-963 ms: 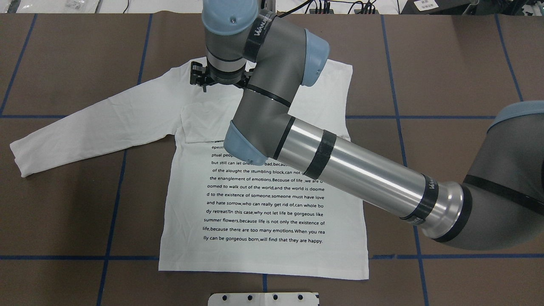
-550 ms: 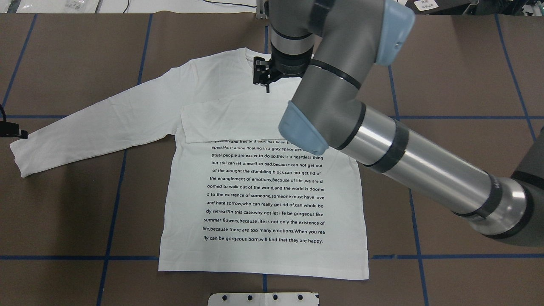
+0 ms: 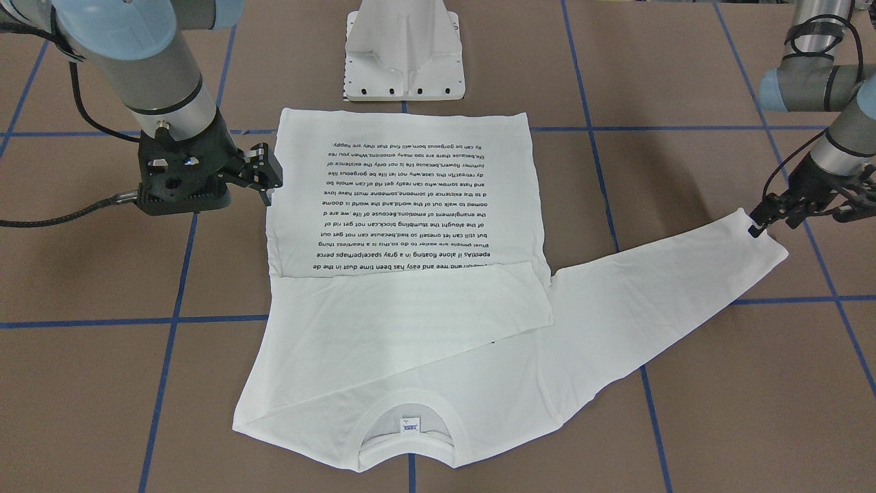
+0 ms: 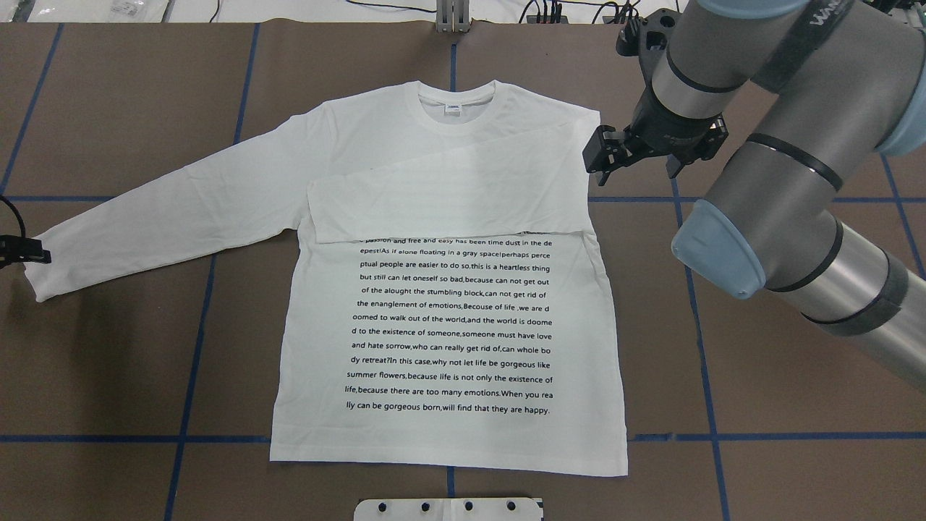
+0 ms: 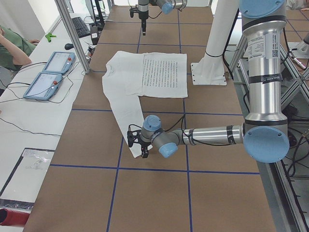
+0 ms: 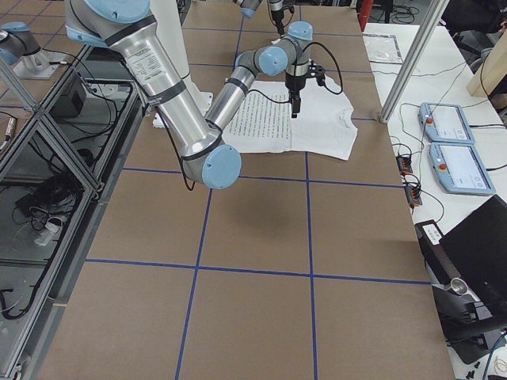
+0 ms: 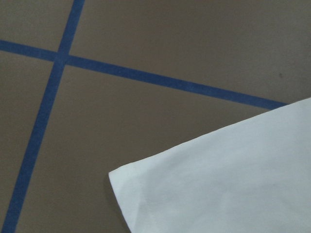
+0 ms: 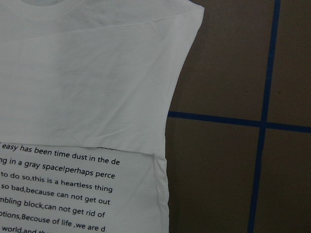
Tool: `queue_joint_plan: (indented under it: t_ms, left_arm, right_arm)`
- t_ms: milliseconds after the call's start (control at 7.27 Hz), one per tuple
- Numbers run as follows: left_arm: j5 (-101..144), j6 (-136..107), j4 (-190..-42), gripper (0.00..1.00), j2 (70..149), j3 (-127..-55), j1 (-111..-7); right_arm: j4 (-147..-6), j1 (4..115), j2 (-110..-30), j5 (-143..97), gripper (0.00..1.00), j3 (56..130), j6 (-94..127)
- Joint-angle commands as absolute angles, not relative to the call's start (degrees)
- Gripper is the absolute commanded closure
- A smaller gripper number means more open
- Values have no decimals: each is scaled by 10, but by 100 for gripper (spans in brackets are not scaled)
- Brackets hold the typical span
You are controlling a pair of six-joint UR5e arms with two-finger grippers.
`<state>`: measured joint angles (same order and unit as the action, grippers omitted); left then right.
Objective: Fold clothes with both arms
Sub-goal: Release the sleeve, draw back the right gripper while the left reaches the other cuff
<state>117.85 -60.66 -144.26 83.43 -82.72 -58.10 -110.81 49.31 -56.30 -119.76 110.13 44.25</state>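
Observation:
The outstretched sleeve (image 3: 657, 296) will come almost to the opposite side edge when I fold it over, because the folded sleeve (image 3: 410, 316) reaches across the whole chest.
The white long-sleeved T-shirt (image 4: 448, 340) lies flat on the brown table, text up, collar (image 4: 457, 108) far from the robot. One sleeve is folded across the chest (image 4: 448, 199). The other sleeve (image 4: 166, 210) stretches out to the left. My left gripper (image 3: 804, 219) hangs open just at that sleeve's cuff (image 3: 759, 250), holding nothing; the left wrist view shows only the cuff corner (image 7: 218, 179) on the table. My right gripper (image 4: 636, 161) stands open beside the shirt's right shoulder edge, off the cloth, with nothing in it.
The white pedestal base (image 3: 404, 55) stands at the shirt's hem side. Blue tape lines (image 4: 192, 347) grid the table. Beyond the collar side, a white bench carries two teach pendants (image 5: 48, 72), with a person (image 5: 12, 46) seated there. A metal frame post (image 5: 72, 34) rises at that edge.
The right arm swung from over the collar to the right, off the shirt, uncovering the folded sleeve. The left gripper came in at the left edge and moved to the cuff.

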Motion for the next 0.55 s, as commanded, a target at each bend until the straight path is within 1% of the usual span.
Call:
queue_joint_plan:
  t_ms: [0, 138, 275, 413]
  left_arm:
    - [1175, -607, -1443, 0, 838, -824, -569]
    - [1175, -607, -1443, 3, 838, -823, -563]
    - [1175, -606, -1443, 11, 838, -824, -562]
    - [1175, -606, -1444, 16, 838, -824, -562]
  right_arm:
    - [-1105, 497, -591, -1198, 0, 1120, 432]
    - [-1105, 497, -591, -1198, 0, 1121, 432]
    - [-1105, 497, -591, -1199, 0, 1123, 432]
    - [-1105, 497, -591, -1199, 0, 1123, 432]
